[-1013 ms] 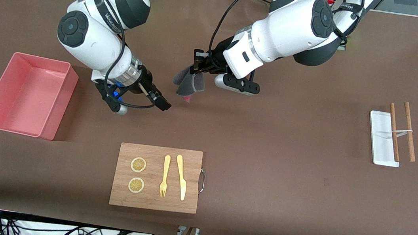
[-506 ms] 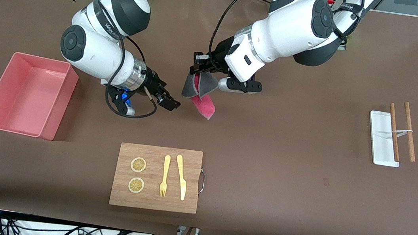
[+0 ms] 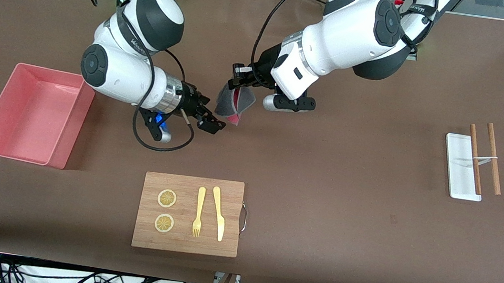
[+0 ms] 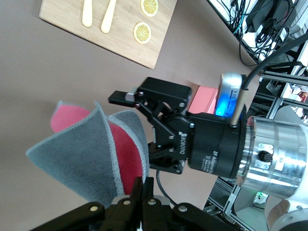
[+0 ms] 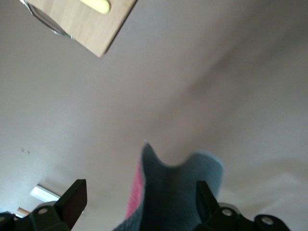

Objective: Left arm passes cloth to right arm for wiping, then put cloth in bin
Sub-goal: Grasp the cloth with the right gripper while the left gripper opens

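I expect the cloth (image 3: 227, 101) to stay bunched in loose bulges as I carry it, because it hangs in curled folds around its magenta-red inside (image 3: 233, 119).
My left gripper (image 3: 235, 82) is shut on the top edge of the cloth (image 3: 235, 103) and holds it hanging over the middle of the table. The cloth is dark grey outside and magenta-red inside. In the left wrist view my shut left gripper (image 4: 147, 185) pinches the cloth (image 4: 86, 149). My right gripper (image 3: 218, 122) is open at the cloth's lower end. In the right wrist view the cloth (image 5: 178, 187) hangs between the spread fingers of my right gripper (image 5: 139, 195). The pink bin (image 3: 71, 131) stands at the right arm's end of the table.
A wooden board (image 3: 184, 244) with a fork, a knife and two lemon slices lies nearer the front camera than the grippers. A small white tray (image 3: 458, 162) with two wooden sticks lies at the left arm's end.
My right gripper has moved from beside the bin toward the cloth and now has its open fingers around the lower end. The cloth swung and folded; my left gripper barely moved.
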`<state>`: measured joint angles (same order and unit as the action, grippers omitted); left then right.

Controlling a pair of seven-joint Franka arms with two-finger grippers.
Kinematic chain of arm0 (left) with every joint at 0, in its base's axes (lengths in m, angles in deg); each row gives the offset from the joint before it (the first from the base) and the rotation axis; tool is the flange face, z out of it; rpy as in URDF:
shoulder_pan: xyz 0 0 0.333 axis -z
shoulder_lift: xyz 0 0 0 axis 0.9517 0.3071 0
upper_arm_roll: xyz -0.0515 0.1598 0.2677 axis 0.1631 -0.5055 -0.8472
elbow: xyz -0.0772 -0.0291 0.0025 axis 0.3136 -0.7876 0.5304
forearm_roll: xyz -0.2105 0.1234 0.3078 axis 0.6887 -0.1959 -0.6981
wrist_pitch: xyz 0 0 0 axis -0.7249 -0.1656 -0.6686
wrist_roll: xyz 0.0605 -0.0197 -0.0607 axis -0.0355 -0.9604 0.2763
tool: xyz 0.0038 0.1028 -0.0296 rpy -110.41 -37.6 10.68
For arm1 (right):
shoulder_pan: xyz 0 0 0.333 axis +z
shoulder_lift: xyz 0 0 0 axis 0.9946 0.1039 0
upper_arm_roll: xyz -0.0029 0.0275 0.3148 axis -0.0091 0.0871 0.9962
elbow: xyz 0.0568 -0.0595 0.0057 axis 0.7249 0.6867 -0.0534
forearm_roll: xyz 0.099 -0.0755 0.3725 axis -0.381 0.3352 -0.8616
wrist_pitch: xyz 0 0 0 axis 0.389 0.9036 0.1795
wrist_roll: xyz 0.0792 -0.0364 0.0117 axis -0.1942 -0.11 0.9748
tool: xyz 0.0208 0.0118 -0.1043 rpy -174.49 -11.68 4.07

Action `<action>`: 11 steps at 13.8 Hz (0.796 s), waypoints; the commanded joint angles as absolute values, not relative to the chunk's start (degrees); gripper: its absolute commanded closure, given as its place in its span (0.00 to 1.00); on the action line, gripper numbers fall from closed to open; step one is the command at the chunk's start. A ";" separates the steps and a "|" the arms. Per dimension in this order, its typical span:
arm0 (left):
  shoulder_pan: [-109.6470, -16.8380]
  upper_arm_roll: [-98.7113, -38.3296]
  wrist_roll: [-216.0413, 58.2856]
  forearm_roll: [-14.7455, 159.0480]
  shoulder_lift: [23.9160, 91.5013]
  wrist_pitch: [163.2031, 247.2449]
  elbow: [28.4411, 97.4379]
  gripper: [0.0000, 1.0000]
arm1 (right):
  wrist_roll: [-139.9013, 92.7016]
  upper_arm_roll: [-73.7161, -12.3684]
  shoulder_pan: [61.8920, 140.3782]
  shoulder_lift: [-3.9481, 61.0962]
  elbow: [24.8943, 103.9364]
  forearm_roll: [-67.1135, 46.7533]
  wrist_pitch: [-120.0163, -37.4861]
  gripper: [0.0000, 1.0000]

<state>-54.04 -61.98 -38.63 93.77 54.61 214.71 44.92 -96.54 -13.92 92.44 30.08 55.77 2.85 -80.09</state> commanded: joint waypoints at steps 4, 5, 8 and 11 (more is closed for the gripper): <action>-53.22 -62.50 -38.40 95.77 55.64 213.92 43.21 1.00 | -96.83 -11.76 92.91 30.77 55.83 1.18 -79.76 0.72; -53.22 -62.50 -38.40 95.68 55.64 213.92 43.21 1.00 | -96.92 -11.67 92.91 30.86 55.83 1.18 -79.76 0.93; -53.31 -62.50 -38.40 95.59 55.38 213.40 43.21 1.00 | -96.84 -11.67 92.74 30.95 55.74 -0.83 -79.06 1.00; -54.62 -62.59 -38.48 95.59 54.94 210.68 42.94 1.00 | -96.75 -11.67 92.21 30.77 55.48 -1.46 -79.06 1.00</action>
<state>-54.10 -62.09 -38.48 93.77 54.90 213.65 44.59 -96.54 -12.13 93.03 30.97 55.77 -0.16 -79.67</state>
